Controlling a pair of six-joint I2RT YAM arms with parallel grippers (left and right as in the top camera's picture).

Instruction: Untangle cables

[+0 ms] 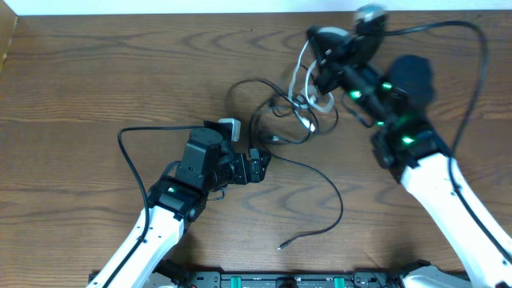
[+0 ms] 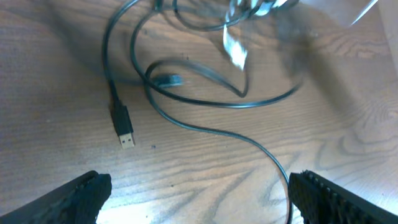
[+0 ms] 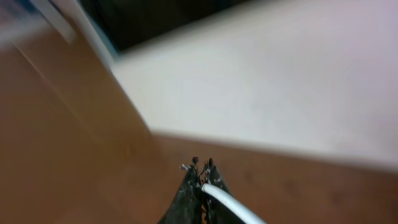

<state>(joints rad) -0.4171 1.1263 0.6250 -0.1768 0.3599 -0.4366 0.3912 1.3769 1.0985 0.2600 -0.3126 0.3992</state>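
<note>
The white cable under my right gripper runs in a loop through the black cables (image 1: 302,102). Next, I lower it and have my left gripper grab the white cable's part (image 1: 293,88) near the tangle.
A tangle of thin black cables (image 1: 276,120) lies at the table's middle, with a white cable (image 1: 302,80) looped through it. One black cable (image 1: 324,180) trails toward the front and ends in a small plug (image 1: 280,246). My right gripper (image 3: 202,167) is shut on the white cable (image 3: 227,200) and holds it up above the tangle. My left gripper (image 2: 196,193) is open over the table, just short of the tangle; a black cable (image 2: 205,127) lies on the table well below its fingers, and a USB plug (image 2: 123,127) lies ahead of it.
The wooden table (image 1: 80,80) ends at a white wall edge at the back (image 1: 200,6). The thicker black arm cords (image 1: 476,48) (image 1: 128,148) arc behind the right arm and beside the left arm.
</note>
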